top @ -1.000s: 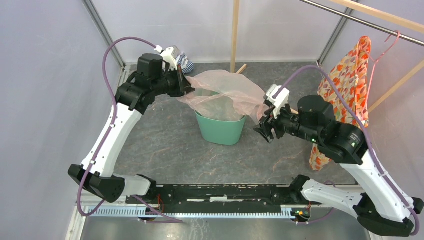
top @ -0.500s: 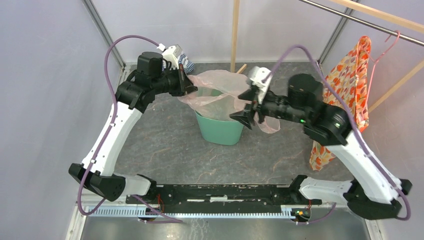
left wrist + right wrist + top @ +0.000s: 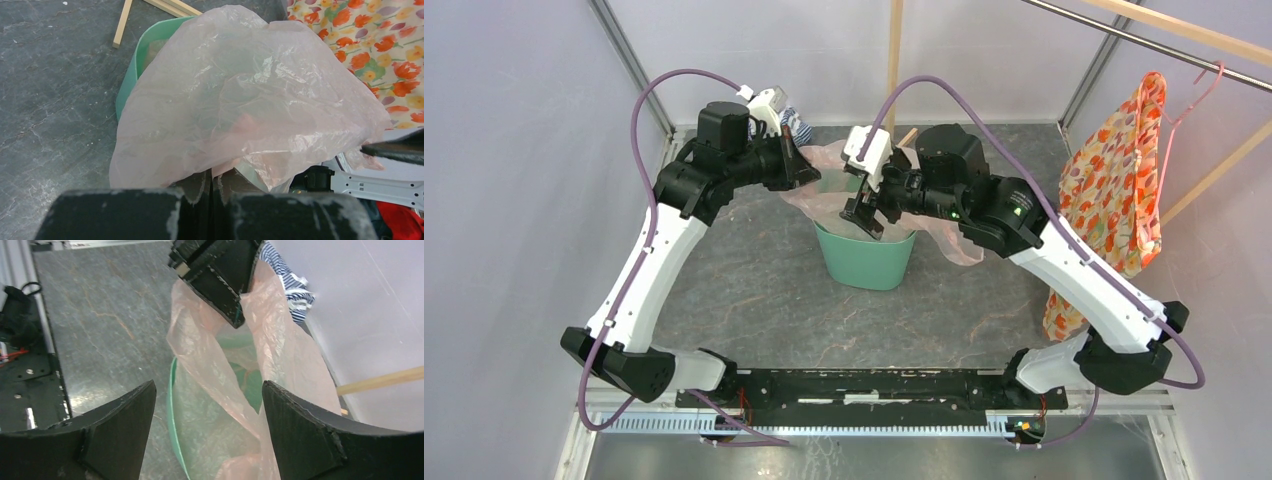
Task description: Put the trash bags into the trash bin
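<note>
My gripper will make the bag spread open and hang over the bin's rim when it pulls the bag, because loose folds of the trash bag sag inside the bin's rim.
The pale pink, crinkly trash bag is draped over the mouth of the mint-green trash bin at mid-table. My left gripper is shut on the bag's left edge and holds it up above the bin's rim. In the left wrist view the trash bag billows out from the left gripper and hides most of the trash bin. My right gripper hangs open over the bin's mouth. In its own view the right gripper straddles a fold of the bag beside the bin's rim, holding nothing.
An orange floral garment hangs from a hanger at the right. A blue-white striped cloth lies behind the left gripper. A wooden pole stands behind the bin, and metal frame posts mark the back corners.
My right arm swung left from the bin's right side to above its mouth, and its jaws opened wider. The left gripper kept hold of the bag's edge in place.
</note>
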{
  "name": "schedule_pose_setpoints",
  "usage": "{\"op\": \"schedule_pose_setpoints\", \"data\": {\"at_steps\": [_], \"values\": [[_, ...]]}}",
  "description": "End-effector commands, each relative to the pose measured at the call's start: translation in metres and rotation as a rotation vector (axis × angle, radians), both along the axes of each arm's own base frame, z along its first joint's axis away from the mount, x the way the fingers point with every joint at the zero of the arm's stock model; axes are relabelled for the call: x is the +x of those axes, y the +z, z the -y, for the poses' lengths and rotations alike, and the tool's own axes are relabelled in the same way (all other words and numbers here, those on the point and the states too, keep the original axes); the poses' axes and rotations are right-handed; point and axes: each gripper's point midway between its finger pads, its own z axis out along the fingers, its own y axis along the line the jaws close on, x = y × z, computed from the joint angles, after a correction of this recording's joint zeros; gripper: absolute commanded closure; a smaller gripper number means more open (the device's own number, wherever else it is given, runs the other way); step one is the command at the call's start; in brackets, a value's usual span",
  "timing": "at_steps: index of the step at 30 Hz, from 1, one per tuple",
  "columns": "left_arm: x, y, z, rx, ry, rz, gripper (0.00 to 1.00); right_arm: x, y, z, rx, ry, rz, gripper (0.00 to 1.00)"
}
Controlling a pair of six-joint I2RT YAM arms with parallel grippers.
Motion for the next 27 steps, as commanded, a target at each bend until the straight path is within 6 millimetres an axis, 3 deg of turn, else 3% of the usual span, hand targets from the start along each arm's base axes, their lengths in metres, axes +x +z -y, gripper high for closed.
{"op": "schedule_pose_setpoints", "data": {"at_steps": [1,4,9,13,18,24,27], "values": [[-0.001,0.02,0.004,-0.053,0.014,0.012,0.98,0.014,-0.01,0.003,-0.067,-0.036,0.055,0.15],[0.0,0.022,0.003,-0.055,0.021,0.014,0.98,0.018,-0.03,0.0,-0.103,-0.043,0.045,0.15],[0.0,0.023,0.004,-0.059,0.017,0.013,0.98,0.042,-0.047,0.008,-0.171,-0.17,0.103,0.14],[0.0,0.023,0.004,-0.055,0.017,0.015,0.98,0.054,-0.037,0.016,-0.158,-0.261,0.188,0.12],[0.0,0.022,0.003,-0.048,0.016,0.014,0.98,0.054,-0.033,0.016,-0.132,-0.266,0.244,0.1],[0.002,0.022,0.004,-0.047,0.015,0.015,0.98,0.058,-0.054,0.012,-0.209,-0.253,0.227,0.26],[0.002,0.021,0.004,-0.049,0.015,0.012,0.98,0.06,-0.056,0.015,-0.224,-0.273,0.229,0.43]]}}
